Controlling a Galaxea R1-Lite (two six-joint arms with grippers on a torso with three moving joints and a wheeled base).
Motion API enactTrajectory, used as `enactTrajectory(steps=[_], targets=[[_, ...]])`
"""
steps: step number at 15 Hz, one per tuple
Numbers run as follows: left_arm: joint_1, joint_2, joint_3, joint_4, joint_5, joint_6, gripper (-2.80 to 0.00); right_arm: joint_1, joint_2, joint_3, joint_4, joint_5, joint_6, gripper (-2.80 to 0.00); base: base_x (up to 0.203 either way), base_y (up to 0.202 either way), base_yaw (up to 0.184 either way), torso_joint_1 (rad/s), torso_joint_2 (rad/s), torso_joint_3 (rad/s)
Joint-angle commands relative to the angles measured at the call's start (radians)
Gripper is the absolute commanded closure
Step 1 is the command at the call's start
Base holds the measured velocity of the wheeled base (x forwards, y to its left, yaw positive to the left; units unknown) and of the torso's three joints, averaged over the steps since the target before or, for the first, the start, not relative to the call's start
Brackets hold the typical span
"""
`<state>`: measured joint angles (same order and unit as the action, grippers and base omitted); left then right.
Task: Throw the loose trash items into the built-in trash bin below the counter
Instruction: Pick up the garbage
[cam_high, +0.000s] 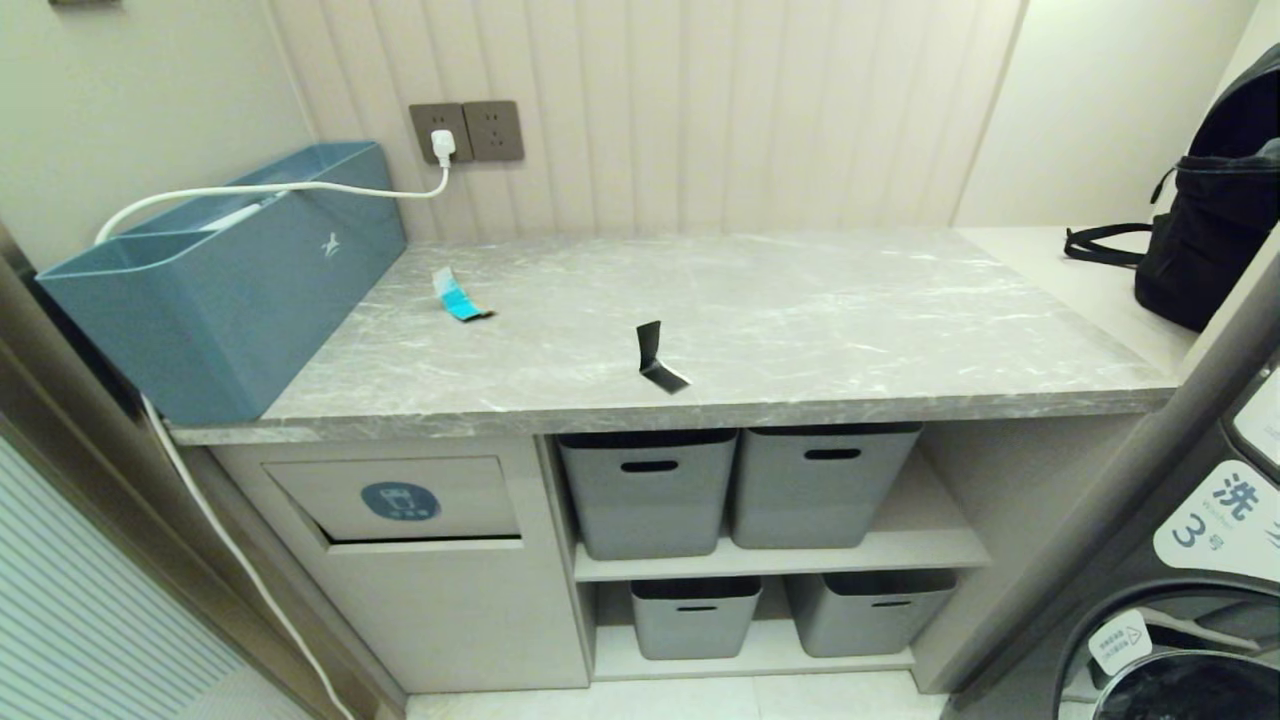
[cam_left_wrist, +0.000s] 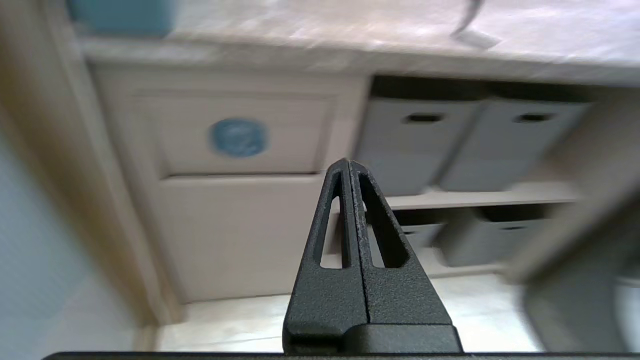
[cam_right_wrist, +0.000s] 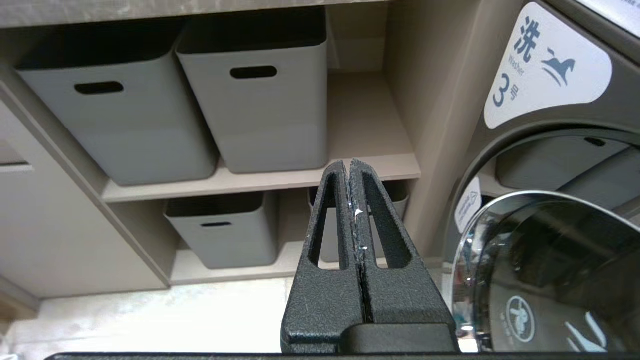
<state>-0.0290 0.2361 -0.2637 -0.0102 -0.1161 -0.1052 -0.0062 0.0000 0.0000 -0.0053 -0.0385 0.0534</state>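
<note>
I can see one half of the dark grey bent piece (cam_high: 653, 361) standing clear of the counter, so I should go on moving my left gripper toward that upright half (cam_high: 649, 341) and close it there.
Two scraps lie on the grey marble-look counter (cam_high: 800, 320): a turquoise-and-white wrapper piece (cam_high: 458, 295) left of centre and a dark grey bent strip (cam_high: 655, 358) near the front edge. Below the counter's left end is the beige bin flap (cam_high: 400, 497) with a blue oval label (cam_high: 400, 501) and a dark slot along its lower edge. Neither arm shows in the head view. My left gripper (cam_left_wrist: 348, 163) is shut and empty, low in front of the bin flap (cam_left_wrist: 240, 135). My right gripper (cam_right_wrist: 348, 162) is shut and empty, facing the shelves of grey tubs.
A long blue box (cam_high: 230, 275) with a white cable (cam_high: 300, 188) stands on the counter's left end. Several grey tubs (cam_high: 650, 490) fill the shelves under the counter. A black backpack (cam_high: 1215, 190) sits at the right, and a washer door (cam_right_wrist: 550, 270) is close to the right gripper.
</note>
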Motion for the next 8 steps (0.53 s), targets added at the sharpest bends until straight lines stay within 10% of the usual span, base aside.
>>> enactTrajectory(steps=[1, 6, 7, 8], targets=[[-0.024, 0.232, -0.1, -0.004, -0.055, -0.011, 0.0, 0.0, 0.002, 0.002, -0.001, -0.001, 0.002, 0.0, 0.0, 0.0, 0.0, 0.0, 0.0, 0.0], [-0.106, 0.85, -0.339, -0.194, -0.274, -0.044, 0.0, 0.0, 0.002, 0.002, -0.001, -0.001, 0.002, 0.0, 0.0, 0.0, 0.0, 0.0, 0.0, 0.0], [-0.153, 0.975, -0.396, -0.248, -0.292, -0.046, -2.8, 0.0, 0.002, 0.002, -0.001, 0.0, 0.002, 0.0, 0.0, 0.0, 0.0, 0.0, 0.0, 0.0], [-0.207, 1.086, -0.458, -0.291, -0.295, -0.048, -2.8, 0.0, 0.002, 0.002, -0.001, -0.001, 0.002, 0.0, 0.0, 0.0, 0.0, 0.0, 0.0, 0.0]])
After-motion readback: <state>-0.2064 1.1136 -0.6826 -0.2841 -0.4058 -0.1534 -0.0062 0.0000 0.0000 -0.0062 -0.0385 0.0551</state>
